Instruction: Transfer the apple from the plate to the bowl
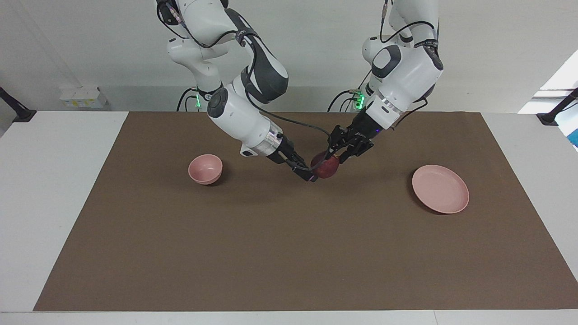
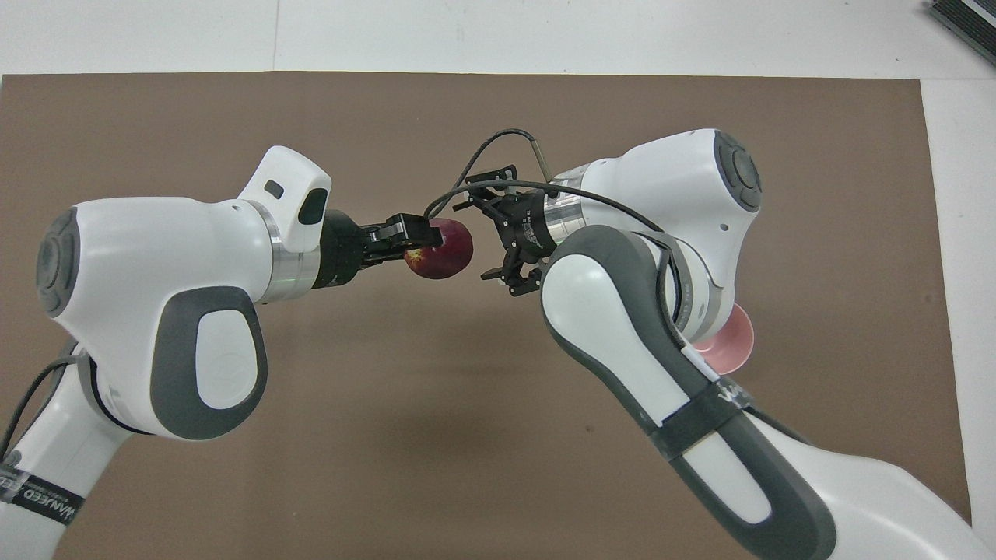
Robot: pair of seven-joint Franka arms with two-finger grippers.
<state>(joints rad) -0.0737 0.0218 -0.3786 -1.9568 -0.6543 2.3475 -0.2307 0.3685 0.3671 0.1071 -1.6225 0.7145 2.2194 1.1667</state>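
Observation:
My right gripper should grasp the apple's free side [image 2: 461, 248] before my left gripper opens, because the bowl [image 1: 205, 169] stands behind my right gripper, far from my left gripper.
The dark red apple [image 1: 326, 167] is in the air over the middle of the brown mat, between the bowl and the plate. My left gripper [image 1: 335, 155] is shut on it; in the overhead view its fingers [image 2: 405, 232] clamp the apple [image 2: 443, 247]. My right gripper [image 1: 314, 171] is open right beside the apple, its jaws spread next to it [image 2: 486, 229]. The small deep pink bowl [image 1: 205, 168] stands empty toward the right arm's end and is partly hidden under the right arm in the overhead view [image 2: 731, 346]. The flat pink plate [image 1: 440, 188] lies empty toward the left arm's end.
A brown mat [image 1: 289, 253] covers most of the white table. A black cable [image 1: 298, 123] loops off the right wrist close to the apple. The plate is hidden under the left arm in the overhead view.

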